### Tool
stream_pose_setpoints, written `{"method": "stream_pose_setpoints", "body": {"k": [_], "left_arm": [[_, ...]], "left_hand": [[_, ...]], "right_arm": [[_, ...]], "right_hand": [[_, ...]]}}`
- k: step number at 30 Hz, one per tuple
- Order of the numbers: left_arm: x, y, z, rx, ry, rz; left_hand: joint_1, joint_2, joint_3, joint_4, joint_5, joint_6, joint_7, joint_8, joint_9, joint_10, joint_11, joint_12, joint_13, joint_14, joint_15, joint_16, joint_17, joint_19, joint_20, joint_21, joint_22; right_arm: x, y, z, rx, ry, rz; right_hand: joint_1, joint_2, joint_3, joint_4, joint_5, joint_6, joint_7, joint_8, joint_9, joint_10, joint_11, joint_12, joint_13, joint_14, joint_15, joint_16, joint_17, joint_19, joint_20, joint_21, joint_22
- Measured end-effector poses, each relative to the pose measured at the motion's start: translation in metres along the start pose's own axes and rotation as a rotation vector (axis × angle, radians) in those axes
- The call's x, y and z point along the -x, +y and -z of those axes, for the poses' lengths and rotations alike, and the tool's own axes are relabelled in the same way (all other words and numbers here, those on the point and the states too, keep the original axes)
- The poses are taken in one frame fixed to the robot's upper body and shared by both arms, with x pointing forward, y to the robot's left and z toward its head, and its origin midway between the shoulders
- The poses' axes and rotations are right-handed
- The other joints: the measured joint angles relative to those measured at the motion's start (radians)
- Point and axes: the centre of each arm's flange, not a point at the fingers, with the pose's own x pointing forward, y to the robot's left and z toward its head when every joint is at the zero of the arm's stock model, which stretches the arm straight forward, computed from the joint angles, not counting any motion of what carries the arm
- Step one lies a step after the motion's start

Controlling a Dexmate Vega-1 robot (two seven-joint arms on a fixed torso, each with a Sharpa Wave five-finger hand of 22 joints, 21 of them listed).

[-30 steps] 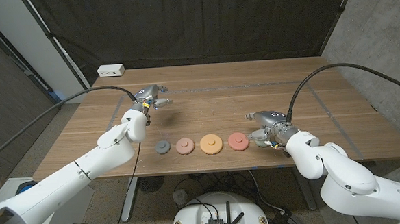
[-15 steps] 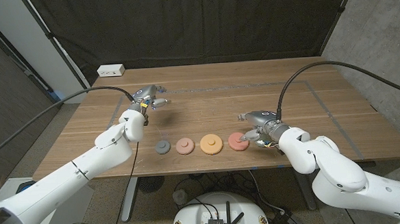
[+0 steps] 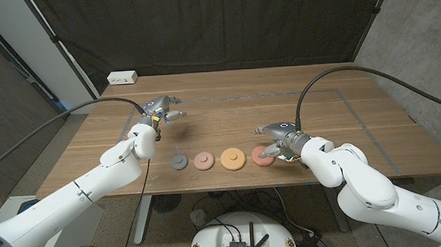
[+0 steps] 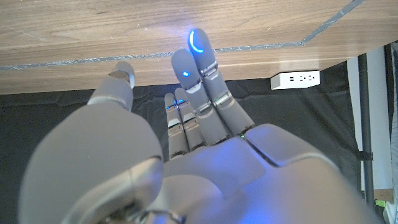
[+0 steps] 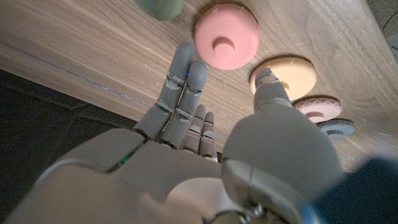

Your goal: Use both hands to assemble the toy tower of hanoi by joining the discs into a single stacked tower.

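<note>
I expect that the red disc (image 3: 261, 156) will come to rest flat over the orange disc's knob when I lower it, because the orange disc is wider and has a raised knob (image 3: 233, 157).
Four discs lie in a row near the table's front edge: a grey disc (image 3: 179, 162), a pink disc (image 3: 203, 161), an orange disc (image 3: 232, 159) and a red disc (image 3: 261, 156). My right hand (image 3: 276, 138) hovers just over the red disc (image 5: 226, 42) with fingers spread and nothing in them; its thumb (image 5: 268, 87) reaches toward the orange disc (image 5: 297, 72). A green disc (image 5: 160, 7) lies beyond the red one in the right wrist view. My left hand (image 3: 161, 109) floats above the table's far left part, well behind the grey disc, fingers apart and holding nothing.
A white power strip (image 3: 122, 78) lies at the table's far left corner. Grey tape lines (image 3: 356, 109) mark a rectangle on the wooden table (image 3: 227, 108). Black curtains hang behind the table.
My right hand has moved left along the front of the table and now sits over the red disc. My left hand has barely shifted.
</note>
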Motion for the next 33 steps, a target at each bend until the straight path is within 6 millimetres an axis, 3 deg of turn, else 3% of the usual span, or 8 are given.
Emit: {"method": "stream_pose_setpoints", "body": {"k": [8, 33], "left_arm": [[0.0017, 0.001, 0.0016, 0.0, -0.003, -0.002], [-0.0006, 0.0025, -0.001, -0.002, -0.019, 0.001]], "left_hand": [[0.0, 0.0, 0.0, 0.0, 0.0, 0.0, 0.0, 0.0, 0.0, 0.0, 0.0, 0.0, 0.0, 0.0, 0.0, 0.0, 0.0, -0.004, -0.004, 0.001, 0.0], [-0.004, 0.004, 0.0, 0.0, 0.008, 0.0, 0.0, 0.0, 0.0, 0.003, -0.003, -0.008, 0.005, 0.0, 0.0, 0.008, 0.0, -0.003, -0.004, 0.018, -0.009]], "right_arm": [[-0.0023, 0.0001, -0.0024, 0.02, -0.005, -0.016], [-0.0079, 0.0027, -0.0053, 0.051, -0.009, -0.047]], "right_hand": [[0.0, 0.0, -0.004, 0.004, -0.007, -0.058, -0.007, -0.009, 0.0, -0.01, -0.001, 0.0, -0.005, -0.005, 0.002, 0.007, -0.006, -0.002, 0.002, 0.014, -0.005], [0.0, 0.0, -0.004, 0.003, -0.016, -0.085, -0.001, -0.016, -0.003, -0.034, 0.002, 0.0, -0.011, -0.008, -0.001, 0.021, -0.015, -0.01, 0.003, 0.022, -0.009]]}}
